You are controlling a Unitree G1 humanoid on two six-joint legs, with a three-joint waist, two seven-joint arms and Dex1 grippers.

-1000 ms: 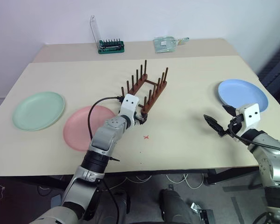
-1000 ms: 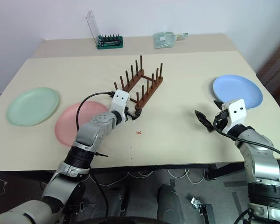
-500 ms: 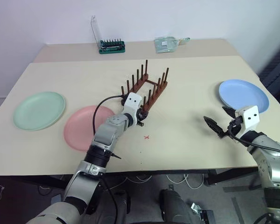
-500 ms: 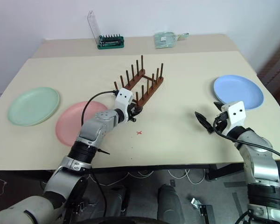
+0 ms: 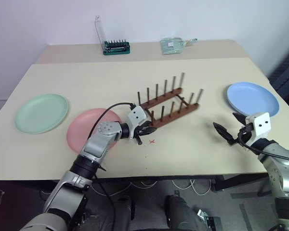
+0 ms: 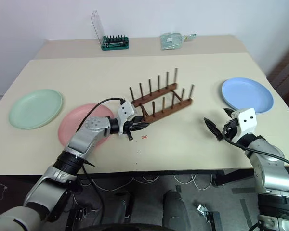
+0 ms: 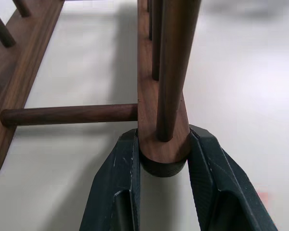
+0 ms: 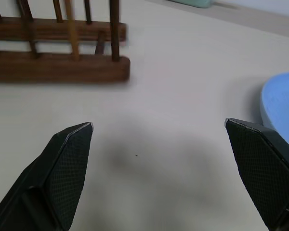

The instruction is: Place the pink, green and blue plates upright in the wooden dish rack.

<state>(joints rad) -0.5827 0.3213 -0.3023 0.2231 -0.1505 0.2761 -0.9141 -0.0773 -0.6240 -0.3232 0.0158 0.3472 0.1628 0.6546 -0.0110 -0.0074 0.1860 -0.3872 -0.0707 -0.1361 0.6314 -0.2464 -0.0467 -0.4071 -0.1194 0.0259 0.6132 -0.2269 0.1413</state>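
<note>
The dish rack sits at a slant with the robot's left gripper on one rail end, so the robot should turn the rack straight and let go of it before lifting the pink plate.
The wooden dish rack lies slantwise mid-table, its pegs upright and nothing between them. My left gripper is shut on the near left end of its front rail; the left wrist view has both fingers clamped on that rail end. The pink plate lies flat just left of that arm, partly under it. Farther left lies the green plate. The blue plate rests flat at the right edge. My right gripper hovers open and holds nothing, in front of the blue plate.
A green bit set with a clear raised lid and a clear plastic bag sit at the back of the table. A small red cross marks the tabletop just in front of the left gripper. The table's front edge runs close below both arms.
My left gripper has shut on the rack's near end and turned it: the far end swung to the right, so the rack now lies across the table. The right arm has kept still.
</note>
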